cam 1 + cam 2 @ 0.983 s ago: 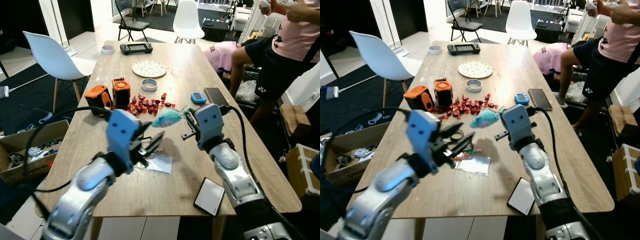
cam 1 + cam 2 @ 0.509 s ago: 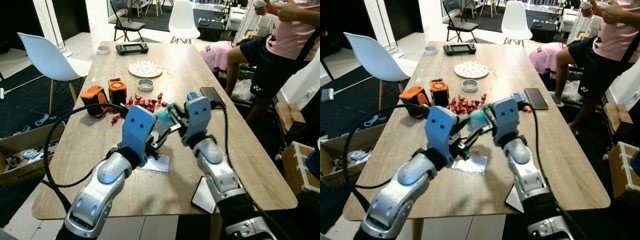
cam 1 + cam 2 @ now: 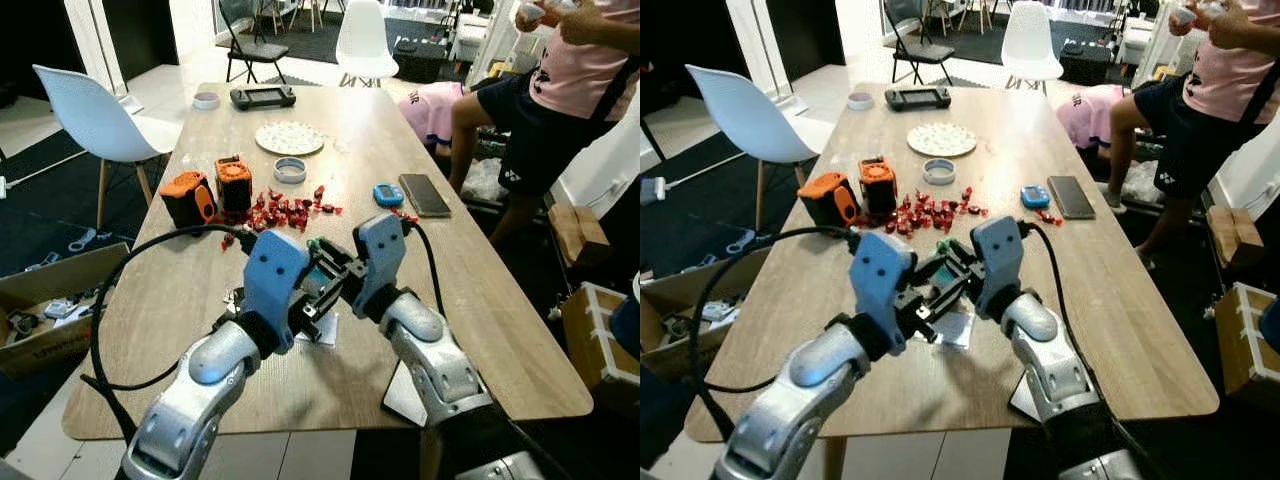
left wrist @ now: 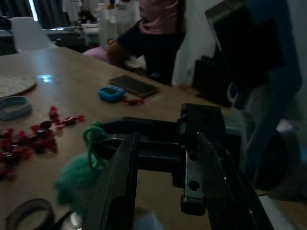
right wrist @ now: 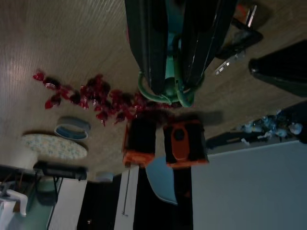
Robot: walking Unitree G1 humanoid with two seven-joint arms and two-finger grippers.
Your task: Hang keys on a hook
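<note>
The green loop (image 4: pixel 89 143) arches up (image 4: pixel 94 127) on its own at my right gripper's fingers. I expect the loop to stay open and upright when I carry the plush.
My right gripper (image 3: pixel 320 272) is shut on a teal plush keychain (image 4: pixel 74 179) with a green cord loop (image 5: pixel 165 93), held a little above the middle of the wooden table (image 3: pixel 200 290). A black tape roll (image 4: pixel 29 213) and a black frame (image 5: pixel 225 67) lie on the table below the plush. My left gripper (image 3: pixel 318 310) meets it from the left, fingers (image 4: pixel 120 191) open, both across the right gripper's fingers, behind its tips. I cannot make out a hook.
A clear card sleeve (image 3: pixel 322 328) lies under the grippers, a phone (image 3: pixel 405 385) under my right arm. Farther back are red candies (image 3: pixel 285 210), two orange devices (image 3: pixel 190 198), a second phone (image 3: pixel 425 195), a tape ring (image 3: pixel 290 170) and a plate (image 3: pixel 288 137). A person (image 3: pixel 560 90) stands at the right.
My right gripper has carried the teal keychain down and leftward, and the left gripper has come down to meet it. The camera has shifted slightly.
</note>
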